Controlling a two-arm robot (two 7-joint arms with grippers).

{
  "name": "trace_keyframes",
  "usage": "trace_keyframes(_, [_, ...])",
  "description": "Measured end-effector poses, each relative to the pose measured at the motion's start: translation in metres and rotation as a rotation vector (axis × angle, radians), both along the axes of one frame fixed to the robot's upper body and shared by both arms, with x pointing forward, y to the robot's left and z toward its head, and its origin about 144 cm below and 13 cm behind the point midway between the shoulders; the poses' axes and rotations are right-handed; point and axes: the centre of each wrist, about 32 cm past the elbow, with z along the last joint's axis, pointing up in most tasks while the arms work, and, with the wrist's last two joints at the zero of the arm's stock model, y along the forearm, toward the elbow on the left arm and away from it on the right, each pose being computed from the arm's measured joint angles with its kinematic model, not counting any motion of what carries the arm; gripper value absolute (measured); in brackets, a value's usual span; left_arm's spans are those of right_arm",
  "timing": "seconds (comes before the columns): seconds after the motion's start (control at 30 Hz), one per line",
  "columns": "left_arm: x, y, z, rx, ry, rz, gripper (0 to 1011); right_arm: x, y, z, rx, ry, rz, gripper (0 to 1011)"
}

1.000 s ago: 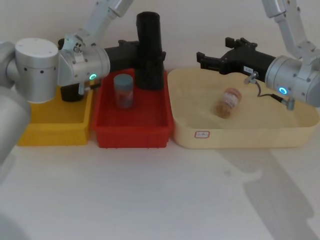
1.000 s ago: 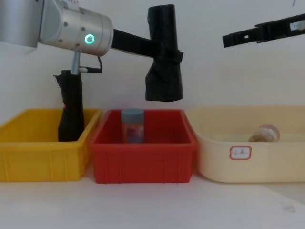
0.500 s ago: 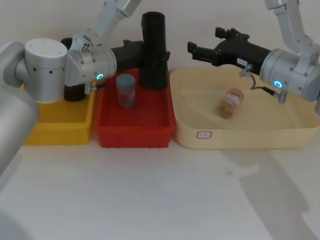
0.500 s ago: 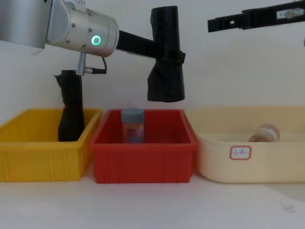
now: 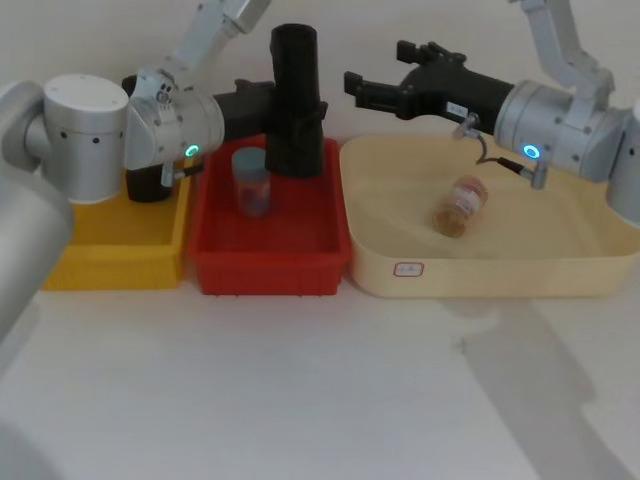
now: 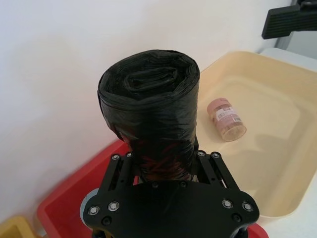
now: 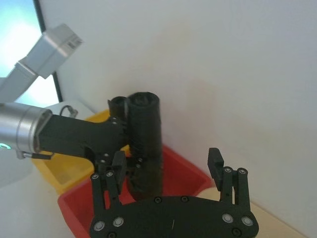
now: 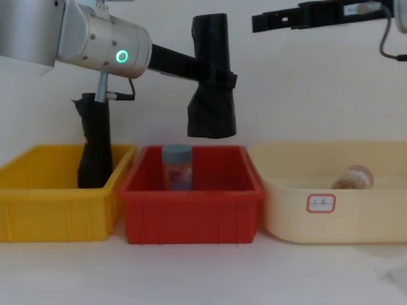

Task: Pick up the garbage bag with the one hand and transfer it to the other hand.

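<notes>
The garbage bag [image 8: 212,105] will stay rolled and straight when I carry it by its top, because the upper half [image 8: 210,37] stands straight up above my left gripper.
The garbage bag [image 5: 295,95] [image 8: 211,82] [image 6: 151,111] [image 7: 144,141], a glossy black bundle rolled tight at the top and flared below, hangs upright above the red bin [image 5: 265,245]. My left gripper [image 5: 300,115] [image 8: 222,79], on the arm with the teal-green ring, is shut on its middle. My right gripper [image 5: 373,66] [image 8: 255,23] [image 7: 166,163], on the arm with the blue ring, stands open a short way to the right of the bag's top and holds nothing. In the right wrist view the bag stands ahead of the spread fingers, nearer to one of them.
A slimmer black roll [image 5: 143,182] [image 8: 94,143] stands in the yellow bin [image 5: 100,250]. A blue-lidded jar [image 5: 249,180] [image 8: 177,167] stands in the red bin below the bag. A jar [image 5: 458,205] lies on its side in the cream bin [image 5: 480,270].
My right gripper has moved left and now is close to the bag's top. The left gripper with the bag has shifted slightly left.
</notes>
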Motion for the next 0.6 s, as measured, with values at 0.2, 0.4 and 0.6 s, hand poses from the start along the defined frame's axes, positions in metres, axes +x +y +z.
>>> trace_keyframes(0.2, [0.001, 0.0, 0.0, 0.001, 0.001, 0.003, 486, 0.008, 0.006, 0.002, -0.005, 0.004, 0.033, 1001])
trace_keyframes(0.4, [0.002, 0.0, 0.001, 0.001, 0.002, -0.002, 486, 0.017, 0.013, 0.004, -0.011, 0.005, 0.062, 1001])
trace_keyframes(0.6, [0.001, -0.001, 0.004, -0.005, -0.003, -0.016, 486, 0.025, 0.02, 0.005, -0.015, 0.005, 0.086, 1001])
